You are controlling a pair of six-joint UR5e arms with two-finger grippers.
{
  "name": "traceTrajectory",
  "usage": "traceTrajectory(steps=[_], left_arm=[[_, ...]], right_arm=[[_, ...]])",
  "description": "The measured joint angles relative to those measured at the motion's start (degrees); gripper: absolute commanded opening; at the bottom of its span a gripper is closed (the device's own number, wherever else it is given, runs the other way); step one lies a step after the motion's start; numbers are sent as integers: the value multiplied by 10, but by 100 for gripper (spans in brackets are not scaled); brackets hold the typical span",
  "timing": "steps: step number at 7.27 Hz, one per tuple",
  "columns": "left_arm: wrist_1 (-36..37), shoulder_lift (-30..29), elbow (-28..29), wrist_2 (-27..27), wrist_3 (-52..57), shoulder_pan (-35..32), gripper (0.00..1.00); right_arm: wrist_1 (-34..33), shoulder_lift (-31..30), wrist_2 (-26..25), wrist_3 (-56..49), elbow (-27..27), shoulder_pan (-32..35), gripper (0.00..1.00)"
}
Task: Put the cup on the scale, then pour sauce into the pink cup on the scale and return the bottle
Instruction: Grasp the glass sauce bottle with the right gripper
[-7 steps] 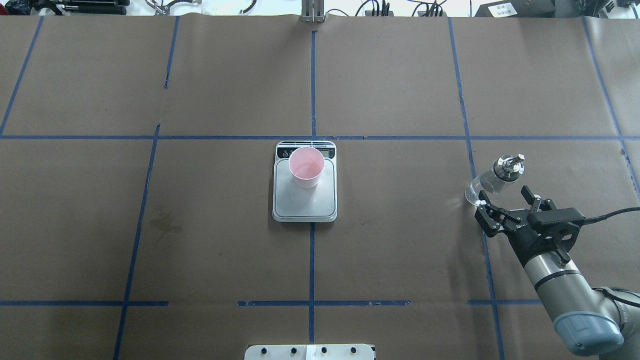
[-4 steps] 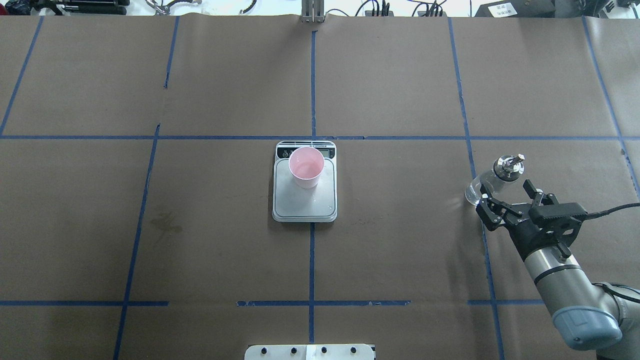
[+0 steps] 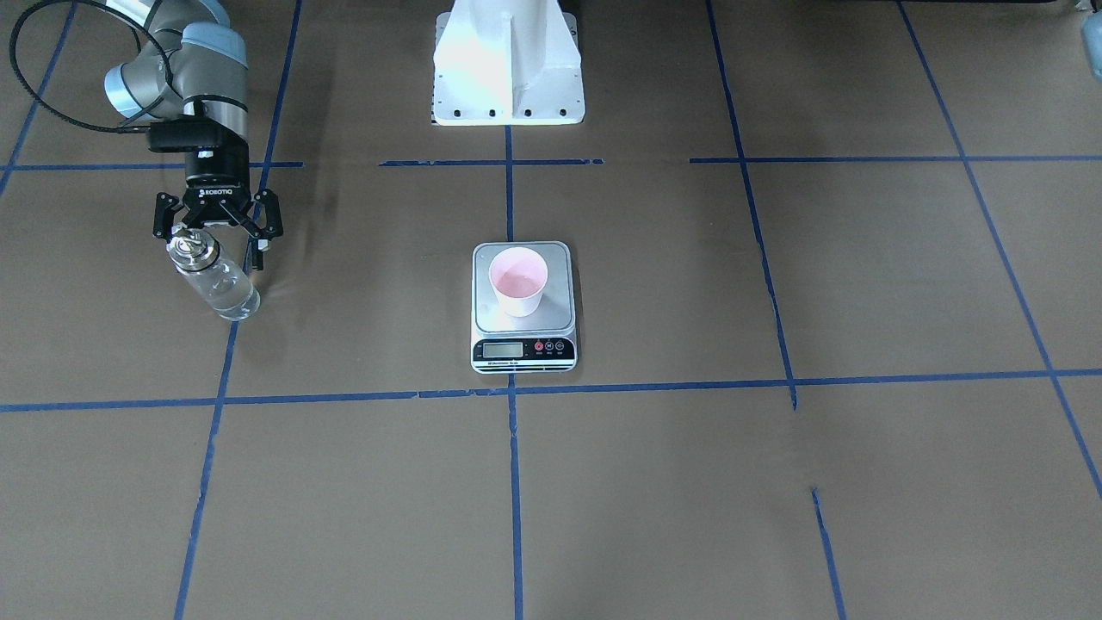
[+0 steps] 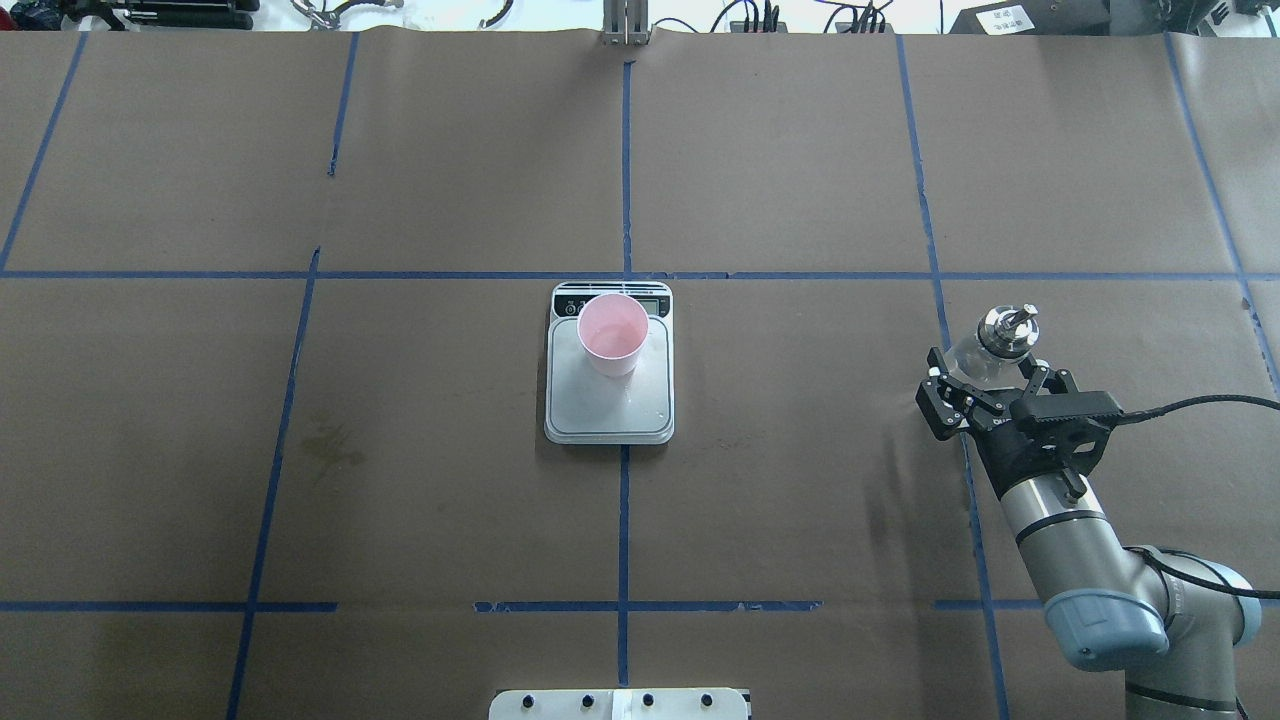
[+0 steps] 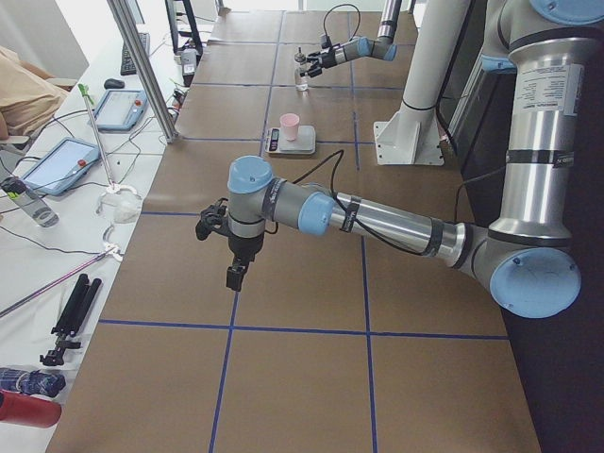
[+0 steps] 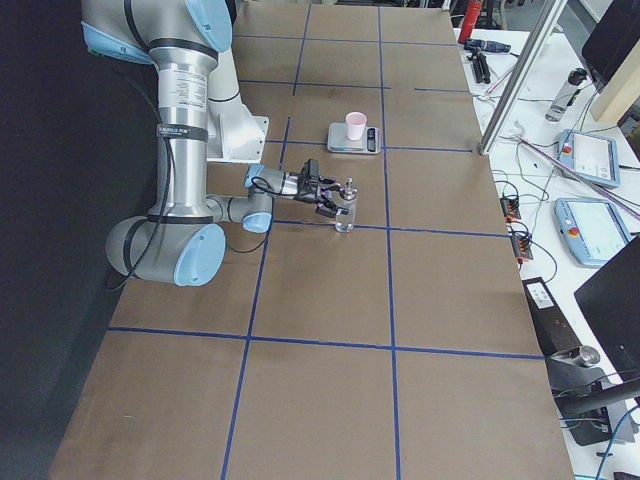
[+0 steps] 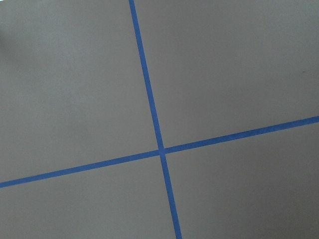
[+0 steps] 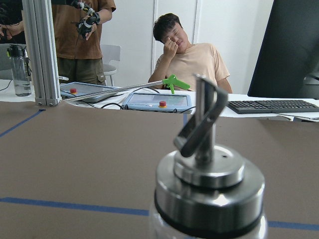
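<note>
The silver pourer cap's flap (image 8: 193, 135) hangs at a slant over the cap's spout (image 8: 204, 117), so the flap will swing open when I tilt the clear glass bottle.
The pink cup (image 4: 612, 335) stands upright on the scale (image 4: 610, 412) at the table's middle; it also shows in the front view (image 3: 517, 282) on the scale (image 3: 482, 320). The clear glass bottle (image 4: 1005, 332) stands upright at the right, apart from the scale, with clear sauce inside (image 3: 225, 288). My right gripper (image 4: 990, 370) is open, its fingers wide on either side of the bottle near its neck, not touching it (image 3: 213, 234). The right wrist view shows the silver pourer cap (image 8: 209, 174) close up. My left gripper (image 5: 237, 274) hangs over bare table; I cannot tell its state.
The white robot base plate (image 3: 508, 69) sits at the near edge. Blue tape lines (image 4: 625, 170) grid the brown table cover. A faint stain (image 4: 330, 445) marks the left middle. A seated person (image 8: 187, 55), tablets and a keyboard lie beyond the far edge.
My right gripper, open throughout, has shifted slightly to the left and toward the back, staying at the bottle. The bottle has shifted slightly left; the cup and scale have stayed put.
</note>
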Motion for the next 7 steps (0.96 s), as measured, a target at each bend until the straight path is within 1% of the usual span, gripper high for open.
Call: traceTrajectory(steps=[4,5,6,7], left_arm=[[0,-1,0,0,0,1,100],[0,-1,0,0,0,1,100],[0,-1,0,0,0,1,100],[0,-1,0,0,0,1,100]], right_arm=[[0,1,-2,-3,-4,4,100],[0,1,-3,-3,-5,4,95],[0,1,-5,-3,-6,4,64],[0,1,-9,-2,-8,4,18]])
